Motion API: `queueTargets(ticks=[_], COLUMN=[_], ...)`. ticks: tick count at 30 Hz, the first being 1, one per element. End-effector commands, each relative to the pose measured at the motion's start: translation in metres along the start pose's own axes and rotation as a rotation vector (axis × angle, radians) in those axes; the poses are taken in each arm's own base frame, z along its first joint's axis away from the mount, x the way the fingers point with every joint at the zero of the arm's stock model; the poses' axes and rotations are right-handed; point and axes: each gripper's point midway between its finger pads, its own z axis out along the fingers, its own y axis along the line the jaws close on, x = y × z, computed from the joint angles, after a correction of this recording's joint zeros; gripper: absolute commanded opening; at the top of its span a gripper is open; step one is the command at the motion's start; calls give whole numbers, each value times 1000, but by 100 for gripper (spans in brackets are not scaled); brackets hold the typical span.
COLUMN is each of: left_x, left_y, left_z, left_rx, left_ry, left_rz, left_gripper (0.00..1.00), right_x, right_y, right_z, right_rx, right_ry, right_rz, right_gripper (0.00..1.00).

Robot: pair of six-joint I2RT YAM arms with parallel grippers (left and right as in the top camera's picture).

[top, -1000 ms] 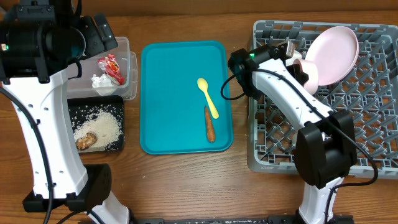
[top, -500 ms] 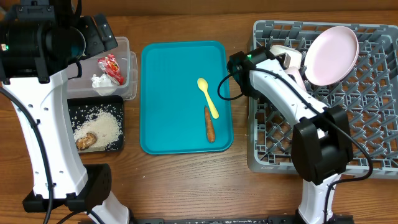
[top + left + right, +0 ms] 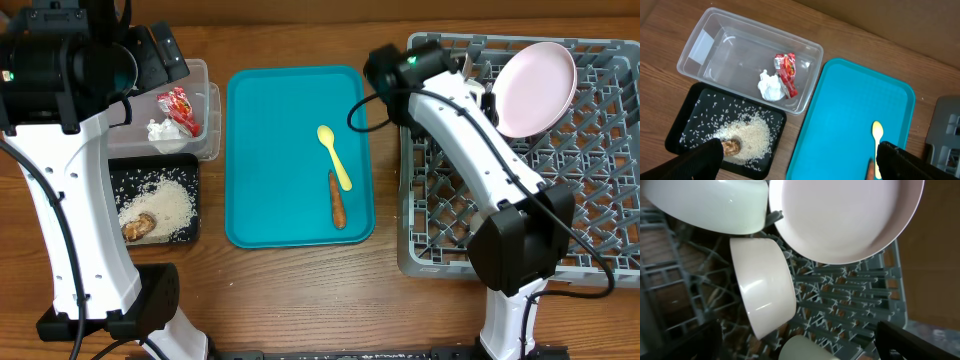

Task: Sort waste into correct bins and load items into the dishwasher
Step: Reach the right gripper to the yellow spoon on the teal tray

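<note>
The yellow spoon's head is clear of the carrot, so the robot's right gripper should keep going toward the teal tray until its fingers close around the handle just below that head.
The grey dishwasher rack holds the pale pink plate leaning at its far side. In the right wrist view that plate stands above a white bowl lying on its side, a second bowl and a cup on the lattice. My right gripper is open over them, holding nothing. My left gripper hangs open above the bins. The clear tub contains the red wrapper and napkin. Rice and a brown scrap lie in the black tray.
The teal tray sits between bins and rack, with the yellow spoon and the carrot on its right half. The right arm reaches over the rack's far left corner. Bare wood lies along the table's front edge.
My right gripper has opened and let go of a bowl in the rack, and its wrist has drawn back toward the rack's far left corner. The left arm has not moved.
</note>
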Motion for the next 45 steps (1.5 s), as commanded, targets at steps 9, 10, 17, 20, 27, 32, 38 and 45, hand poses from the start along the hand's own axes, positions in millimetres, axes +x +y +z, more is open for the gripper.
queueTargets(ticks=[9, 10, 17, 20, 27, 32, 38, 45], left_x=[-1, -1, -1, -1, -1, -1, -4, -4], left_y=[-2, -2, -2, -2, -2, -2, -3, -3], left_z=[0, 0, 0, 0, 0, 0, 0, 0], left_rx=[9, 10, 9, 9, 9, 9, 15, 15], left_ry=[-1, -1, -1, -1, -1, -2, -15, -15], left_rz=[-14, -14, -15, -14, -14, -15, -17, -17], left_gripper=[100, 100, 100, 100, 100, 100, 100, 100], right_x=[-7, -11, -27, -20, 4, 8, 12, 25], right_y=[106, 113, 146, 163, 196, 228, 252, 287], right_z=[-87, -92, -89, -79, -48, -40, -34, -29], right_rx=[-828, -868, -953, -977, -1002, -1105, -1166, -1164], right_ry=[65, 56, -14, -7, 19, -20, -37, -40], right_rz=[-187, -180, -163, -207, -262, -248, -194, -214], right_gripper=[99, 98, 94, 92, 91, 91, 88, 82])
